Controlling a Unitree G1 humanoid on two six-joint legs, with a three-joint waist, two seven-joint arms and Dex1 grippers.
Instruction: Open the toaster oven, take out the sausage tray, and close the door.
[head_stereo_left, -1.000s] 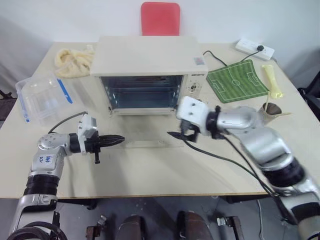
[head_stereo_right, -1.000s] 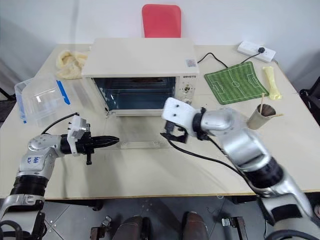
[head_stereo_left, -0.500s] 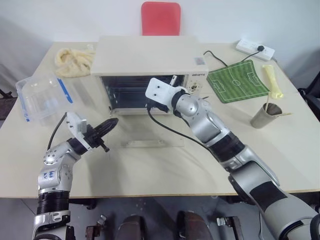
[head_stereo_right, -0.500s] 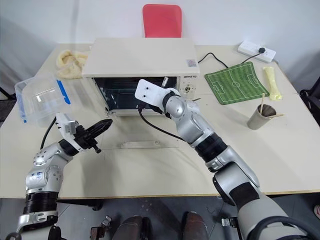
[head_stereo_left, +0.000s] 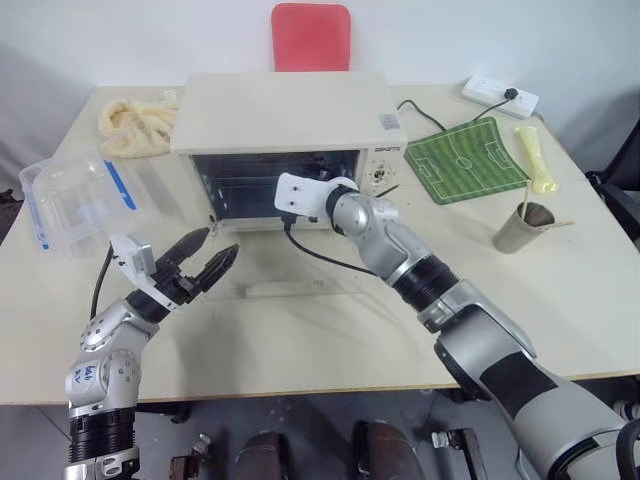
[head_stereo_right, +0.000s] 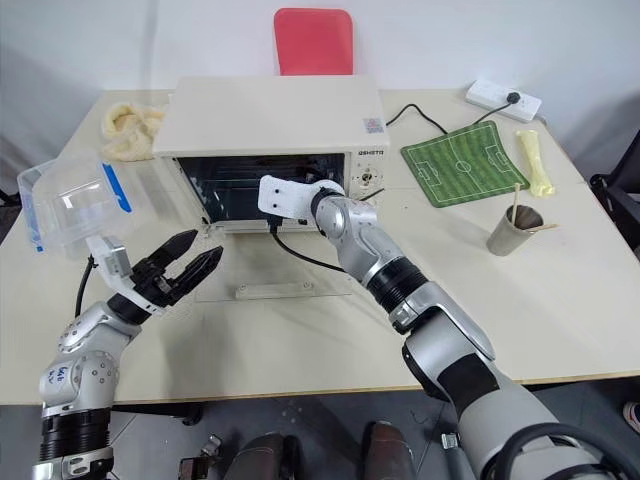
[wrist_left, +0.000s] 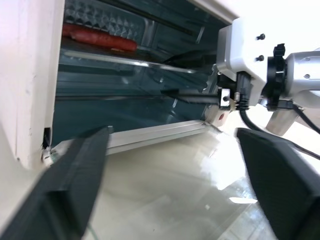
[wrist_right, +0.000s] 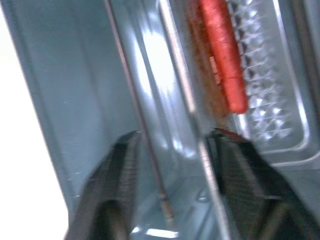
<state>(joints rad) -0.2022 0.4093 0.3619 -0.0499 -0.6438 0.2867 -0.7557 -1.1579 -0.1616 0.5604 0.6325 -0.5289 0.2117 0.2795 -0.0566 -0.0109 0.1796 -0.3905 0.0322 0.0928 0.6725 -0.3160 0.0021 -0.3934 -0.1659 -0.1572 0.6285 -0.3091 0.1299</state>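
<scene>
I should turn my right gripper square and center the tray's rim (wrist_right: 205, 159) before I pinch it, because the tray's front rim (wrist_right: 186, 87) is at a slant against my right gripper's finger beside the sausage.
The cream toaster oven (head_stereo_left: 290, 110) stands at the middle back of the table. Its door (head_stereo_left: 262, 268) lies open and flat on the table, bar handle (head_stereo_left: 285, 290) toward me. The sausage tray (wrist_right: 270, 100) sits inside on the rack, with a red sausage (wrist_right: 225, 55) on it, and that sausage (wrist_left: 100, 37) is also in the left wrist view. My right gripper (wrist_right: 175, 135) reaches into the oven mouth, open, one finger on each side of the tray's front rim (wrist_right: 180, 75). My left gripper (head_stereo_left: 218, 242) hovers open and empty at the door's left edge.
A clear plastic box with a blue clip (head_stereo_left: 70, 195) and a cream cloth (head_stereo_left: 135, 115) lie to the oven's left. To its right are a green football mat (head_stereo_left: 465, 160), a metal cup (head_stereo_left: 522, 225), a yellow item (head_stereo_left: 535, 160) and a power strip (head_stereo_left: 490, 95). A red chair (head_stereo_left: 310, 35) stands behind.
My right gripper went from in front of the open door into the oven mouth. My left gripper tilted upward and opened from shut. The door stayed open.
</scene>
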